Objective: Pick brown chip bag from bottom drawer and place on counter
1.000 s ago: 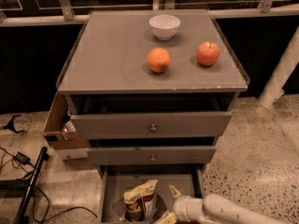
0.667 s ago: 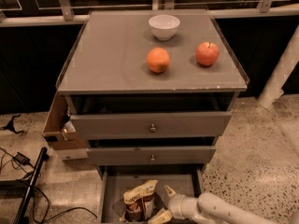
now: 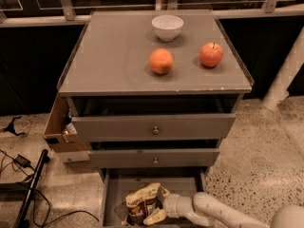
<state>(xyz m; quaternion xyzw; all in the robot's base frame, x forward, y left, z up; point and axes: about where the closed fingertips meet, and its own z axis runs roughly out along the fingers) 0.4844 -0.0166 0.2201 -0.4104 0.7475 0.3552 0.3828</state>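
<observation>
My gripper is about to lift the brown chip bag [image 3: 141, 206], and the bag will stay spread out because the tan top [image 3: 142, 193] sticks out wide over the dark brown part.
The brown chip bag [image 3: 141, 202] lies on the floor of the open bottom drawer [image 3: 114, 194], tan top toward the back and dark brown part toward the front. My gripper [image 3: 159, 204] reaches into the drawer from the right on its white arm [image 3: 213, 212]. Its fingers are spread, one at the bag's far right corner [image 3: 163, 191] and one at its near right corner [image 3: 155, 217], straddling the bag's right end. The bag still rests in the drawer. The counter [image 3: 114, 56] is the grey top of the cabinet above.
On the counter stand a white bowl [image 3: 167, 27], an orange [image 3: 161, 61] and a red apple [image 3: 211, 54]. Two knobbed drawers [image 3: 155, 130] jut out slightly above the bottom drawer. A cardboard box [image 3: 61, 129] hangs at the cabinet's left; cables [image 3: 23, 175] lie on the floor.
My gripper has moved left inside the bottom drawer, from right of the chip bag to straddling the bag's right end. The bag has not moved.
</observation>
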